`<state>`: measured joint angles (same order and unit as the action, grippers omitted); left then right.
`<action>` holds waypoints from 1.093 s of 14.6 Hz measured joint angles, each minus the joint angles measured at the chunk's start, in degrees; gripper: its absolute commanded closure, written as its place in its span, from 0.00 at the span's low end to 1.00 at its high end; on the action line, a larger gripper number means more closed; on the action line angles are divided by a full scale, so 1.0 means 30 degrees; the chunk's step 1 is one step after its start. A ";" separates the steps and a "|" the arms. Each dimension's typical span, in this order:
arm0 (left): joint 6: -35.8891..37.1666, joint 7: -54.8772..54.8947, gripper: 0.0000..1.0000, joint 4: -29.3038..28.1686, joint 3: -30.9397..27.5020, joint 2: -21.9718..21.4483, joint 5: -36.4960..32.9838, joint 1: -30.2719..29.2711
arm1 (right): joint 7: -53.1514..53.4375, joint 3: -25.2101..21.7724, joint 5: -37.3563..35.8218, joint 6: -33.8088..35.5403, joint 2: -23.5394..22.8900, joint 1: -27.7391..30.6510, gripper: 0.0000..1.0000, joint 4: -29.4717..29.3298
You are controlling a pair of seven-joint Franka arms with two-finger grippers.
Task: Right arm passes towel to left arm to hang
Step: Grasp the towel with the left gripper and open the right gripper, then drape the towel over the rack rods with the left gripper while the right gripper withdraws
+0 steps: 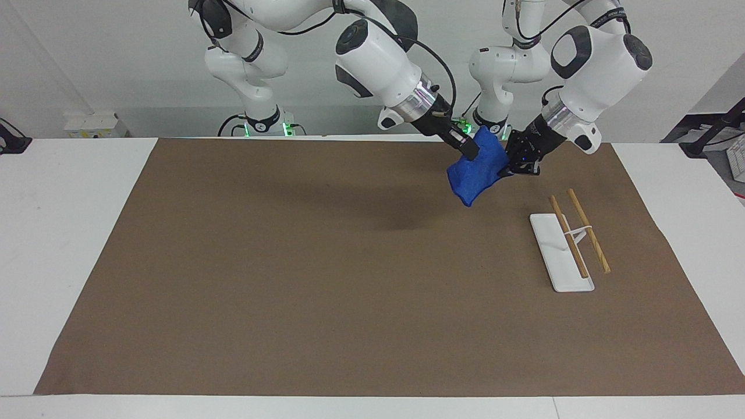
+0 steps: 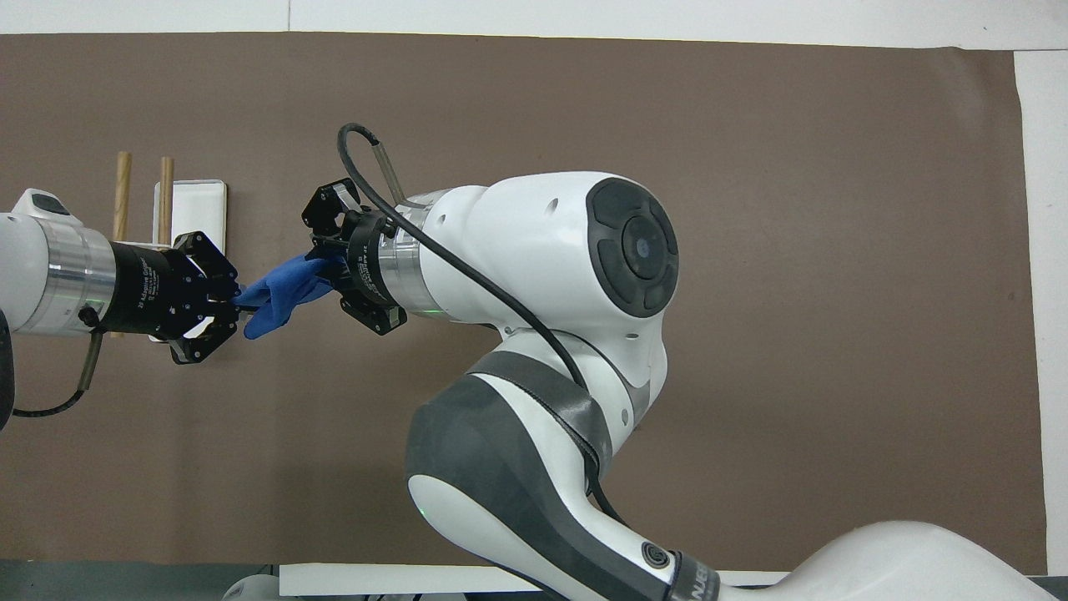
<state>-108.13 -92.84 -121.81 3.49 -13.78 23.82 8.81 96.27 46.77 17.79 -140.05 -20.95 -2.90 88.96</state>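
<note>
The blue towel (image 1: 479, 171) is held by both closed grippers, so my right gripper should open and move away before my left gripper carries the towel over the wooden rods (image 1: 590, 231).
The blue towel (image 1: 474, 174) hangs bunched in the air between both grippers, over the brown mat about midway between the mat's front and back edges. My right gripper (image 1: 468, 151) is shut on the towel's upper part. My left gripper (image 1: 512, 169) is shut on the towel's edge at the side toward the left arm's end. In the overhead view the towel (image 2: 279, 292) stretches between the left gripper (image 2: 238, 305) and the right gripper (image 2: 321, 265).
A white rack base with two wooden rods (image 1: 561, 253) stands on the brown mat (image 1: 291, 262) toward the left arm's end, farther from the robots than the towel. It also shows in the overhead view (image 2: 190, 209).
</note>
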 measured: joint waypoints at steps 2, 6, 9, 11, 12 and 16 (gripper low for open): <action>-0.0024 0.0005 1.00 0.0000 0.0000 0.0000 0.0000 0.0000 | 0.0000 0.0000 0.0000 0.0000 0.0000 0.0000 0.81 0.0000; -0.0079 0.0048 1.00 0.0000 0.0000 -0.0001 0.0000 0.0000 | 0.0001 -0.0001 0.0002 0.0018 -0.0043 0.0013 0.00 -0.0001; -0.0832 0.0573 1.00 0.0008 0.0001 0.0000 0.0000 0.0001 | -0.0106 -0.0004 -0.0012 0.0019 -0.0063 0.0025 0.00 -0.0001; -0.1867 0.1610 1.00 0.0018 0.0000 0.0011 -0.0001 0.0001 | -0.1409 -0.0031 -0.0180 0.0139 -0.0076 0.0095 0.00 0.0042; -0.2412 0.2497 1.00 0.0022 -0.0003 0.0027 -0.0001 0.0000 | -0.2553 -0.0082 -0.0512 0.0273 -0.0076 0.0134 0.00 0.0121; -0.3375 0.7311 1.00 0.0156 -0.0075 0.0174 -0.0001 -0.0012 | -0.6759 -0.0577 -0.4032 0.2141 0.0078 0.0381 0.00 0.0673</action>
<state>-118.26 -70.91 -121.34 3.27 -13.26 23.82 8.78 75.99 45.04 5.69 -133.63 -20.72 -1.76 90.98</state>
